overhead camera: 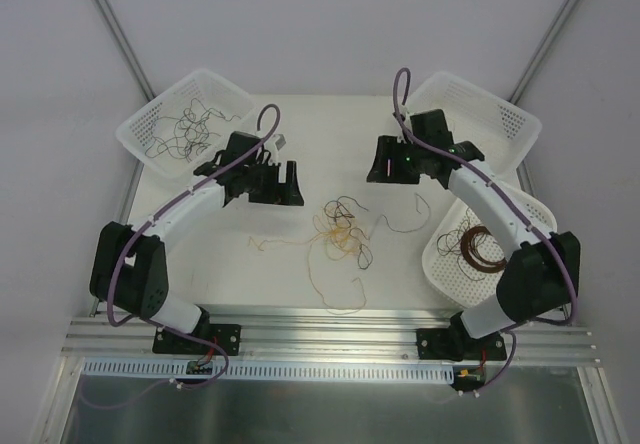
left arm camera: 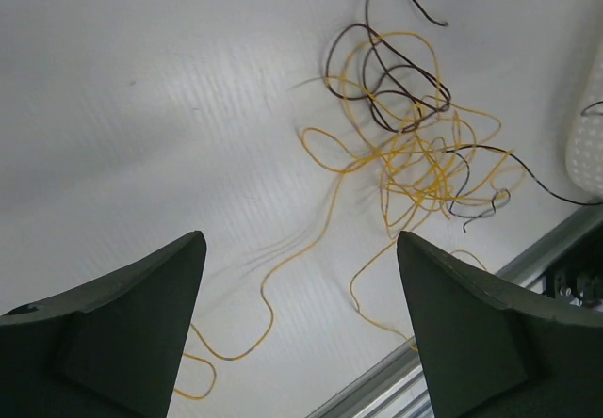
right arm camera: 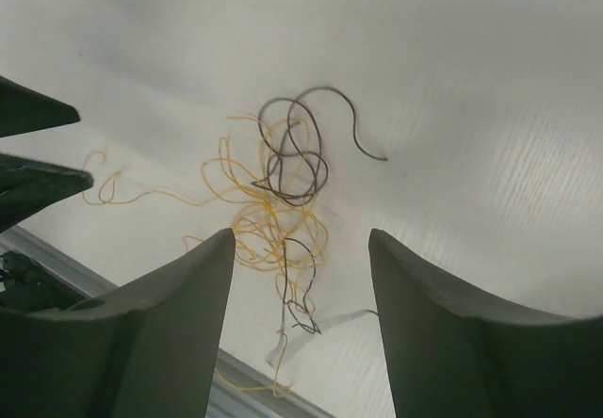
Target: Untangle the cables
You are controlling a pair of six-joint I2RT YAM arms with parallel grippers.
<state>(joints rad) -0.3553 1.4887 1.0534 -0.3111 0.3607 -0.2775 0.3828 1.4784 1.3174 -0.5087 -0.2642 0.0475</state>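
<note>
The black cable's long tail [overhead camera: 404,231] is clear of the yellow cable's loops, so I expect the black cable to slip free when I pull the cables apart.
The cables [overhead camera: 340,232] lie in a loose tangle at the table's middle: yellow-tan loops with brown and black strands through them. One yellow strand trails left, another loops toward the front edge. My left gripper [overhead camera: 278,192] is open and empty, above the table to the tangle's back left. My right gripper [overhead camera: 392,169] is open and empty, to its back right. The left wrist view shows the tangle [left arm camera: 405,145] beyond the spread gripper [left arm camera: 300,249], with one yellow strand running between the fingers. The right wrist view shows the tangle [right arm camera: 283,201] just beyond the open gripper [right arm camera: 301,239].
A white mesh basket [overhead camera: 150,119] at back left holds several black strands. A second white basket [overhead camera: 500,119] stands at back right. A third [overhead camera: 440,239] at the right holds a brown ring coil [overhead camera: 482,247]. A metal rail [overhead camera: 330,314] runs along the front edge.
</note>
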